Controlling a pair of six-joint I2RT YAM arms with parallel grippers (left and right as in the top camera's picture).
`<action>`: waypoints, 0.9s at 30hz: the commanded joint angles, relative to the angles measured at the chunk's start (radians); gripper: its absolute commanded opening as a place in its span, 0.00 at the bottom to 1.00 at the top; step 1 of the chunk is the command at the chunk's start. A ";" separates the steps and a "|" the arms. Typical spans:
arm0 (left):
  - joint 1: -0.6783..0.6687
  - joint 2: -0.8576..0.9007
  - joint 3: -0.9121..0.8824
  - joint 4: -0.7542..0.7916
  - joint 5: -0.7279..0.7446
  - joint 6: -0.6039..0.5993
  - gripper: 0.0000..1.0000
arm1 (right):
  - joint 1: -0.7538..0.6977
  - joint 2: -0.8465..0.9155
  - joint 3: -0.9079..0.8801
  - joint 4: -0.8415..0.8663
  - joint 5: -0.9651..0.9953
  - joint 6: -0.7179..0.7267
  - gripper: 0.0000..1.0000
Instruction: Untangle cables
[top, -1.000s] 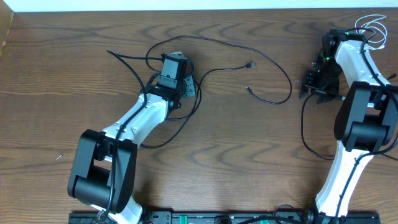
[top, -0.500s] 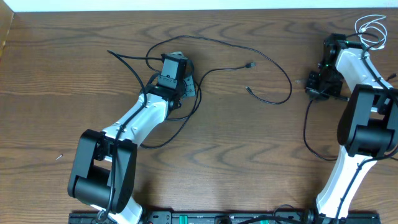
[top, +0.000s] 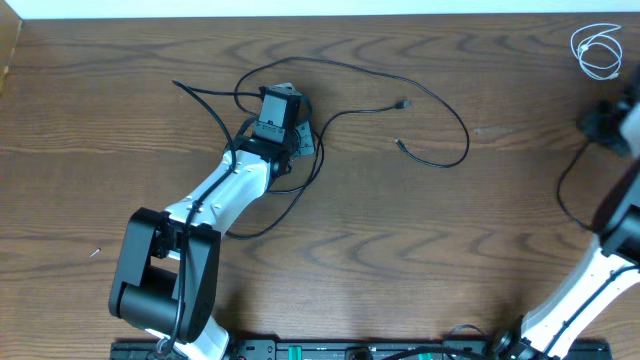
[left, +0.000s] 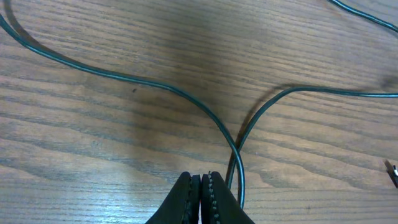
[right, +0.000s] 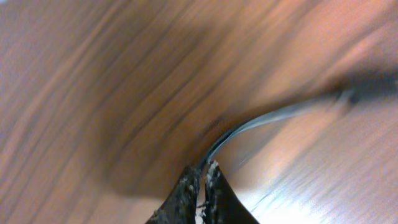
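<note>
The robot's left gripper is low over the black cable's loops (top: 292, 191), so it should move back first and make room for the right gripper at the crossing (top: 319, 150).
The long black cable (top: 466, 135) lies in loose loops across the middle of the table, with both plug ends (top: 403, 103) free. My left gripper (top: 303, 140) rests low over its left loops. In the left wrist view this gripper (left: 201, 177) is shut with nothing in it, and two strands of the black cable (left: 155, 84) cross just beyond and right of the tips. The white cable (top: 598, 48) lies coiled at the back right corner, apart from the black one. My right gripper (top: 602, 122) is at the right edge, and its wrist view shows it (right: 203, 168) shut.
A second black cable (right: 280, 115) runs blurred from the right fingertips across the wood, and it curves along the right side of the table (top: 562, 195). The table's back edge (top: 300, 16) meets a white wall.
The right arm has swung from beside the white cable out to the right edge, and its jaws have shut. The white cable stays at the back right corner. The left arm is unmoved.
</note>
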 joint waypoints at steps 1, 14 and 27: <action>0.003 -0.001 0.006 -0.002 -0.006 0.010 0.08 | -0.094 0.012 -0.004 0.109 -0.139 0.006 0.03; 0.003 -0.001 0.006 0.004 -0.006 0.020 0.09 | -0.107 -0.017 0.153 -0.038 -0.276 -0.131 0.56; 0.011 -0.112 0.057 -0.078 -0.005 0.178 0.39 | 0.097 -0.116 0.288 -0.483 -0.504 -0.291 0.88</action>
